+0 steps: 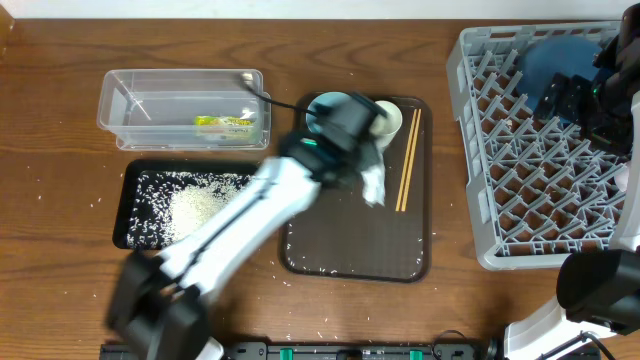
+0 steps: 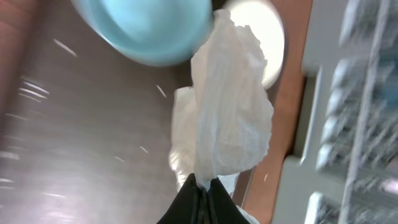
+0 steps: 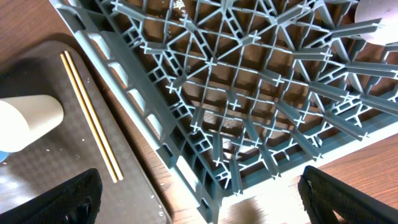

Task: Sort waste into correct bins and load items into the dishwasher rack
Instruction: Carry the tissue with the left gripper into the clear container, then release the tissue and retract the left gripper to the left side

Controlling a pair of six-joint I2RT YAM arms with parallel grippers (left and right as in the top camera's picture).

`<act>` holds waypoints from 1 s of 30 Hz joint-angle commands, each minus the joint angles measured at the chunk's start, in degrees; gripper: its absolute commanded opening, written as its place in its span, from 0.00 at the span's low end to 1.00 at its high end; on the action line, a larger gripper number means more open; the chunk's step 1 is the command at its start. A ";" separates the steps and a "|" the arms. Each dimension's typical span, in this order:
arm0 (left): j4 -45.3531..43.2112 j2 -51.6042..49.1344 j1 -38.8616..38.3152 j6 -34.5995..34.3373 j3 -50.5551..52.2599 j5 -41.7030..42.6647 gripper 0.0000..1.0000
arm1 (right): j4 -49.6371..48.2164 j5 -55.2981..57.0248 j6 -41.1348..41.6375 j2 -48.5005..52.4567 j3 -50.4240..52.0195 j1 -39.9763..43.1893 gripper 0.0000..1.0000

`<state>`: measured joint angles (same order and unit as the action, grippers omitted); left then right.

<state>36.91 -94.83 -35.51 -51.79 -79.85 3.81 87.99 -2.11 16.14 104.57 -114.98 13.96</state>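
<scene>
My left gripper should go on carrying the white napkin [image 1: 374,184] until it hangs over the open room [image 1: 168,106] that the clear tub has for it beside the wrapper.
My left gripper [image 2: 202,186] is shut on the crumpled white napkin [image 2: 230,112] and holds it above the brown serving tray; the napkin also shows in the overhead view [image 1: 373,185]. The light-blue bowl [image 1: 325,105], cream cup [image 1: 390,118] and chopsticks [image 1: 407,160] sit on that tray. The clear tub [image 1: 130,110] holds the yellow-green wrapper [image 1: 225,125]. The black tray [image 1: 130,200] holds rice [image 1: 195,205]. The dark-blue dish [image 1: 555,60] stands in the grey rack [image 1: 500,200]. My right gripper [image 3: 199,205] is open and empty over the rack's edge [image 3: 186,155].
The brown serving tray [image 1: 355,250] lies between the black tray and the rack, with stray rice grains on it. A pale pink rounded thing [image 3: 379,18] shows in the rack. My right arm [image 1: 600,95] hangs over the rack. The left arm crosses the black tray's right side.
</scene>
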 commanded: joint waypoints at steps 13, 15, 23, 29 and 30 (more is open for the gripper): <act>-11.58 4.22 24.52 3.21 -0.39 -13.84 0.07 | 0.04 0.17 0.76 -0.85 -0.24 0.44 0.99; -14.27 3.61 27.32 3.19 -0.39 -13.81 0.07 | 0.04 0.20 0.76 -0.85 -0.24 0.44 0.99; -16.22 -2.01 35.10 3.04 -0.39 -15.23 0.38 | 0.04 0.17 0.76 -0.85 -0.24 0.44 0.99; -14.03 -3.43 37.46 3.08 -0.39 -14.93 0.71 | 0.04 0.17 0.76 -0.85 -0.24 0.44 0.99; -13.88 -2.91 37.66 3.08 -0.39 -14.38 0.71 | 0.04 0.17 0.76 -0.85 -0.24 0.44 0.99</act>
<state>22.79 -99.02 1.65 -49.28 -79.83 -10.28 88.01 -2.11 16.14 104.57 -114.98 13.96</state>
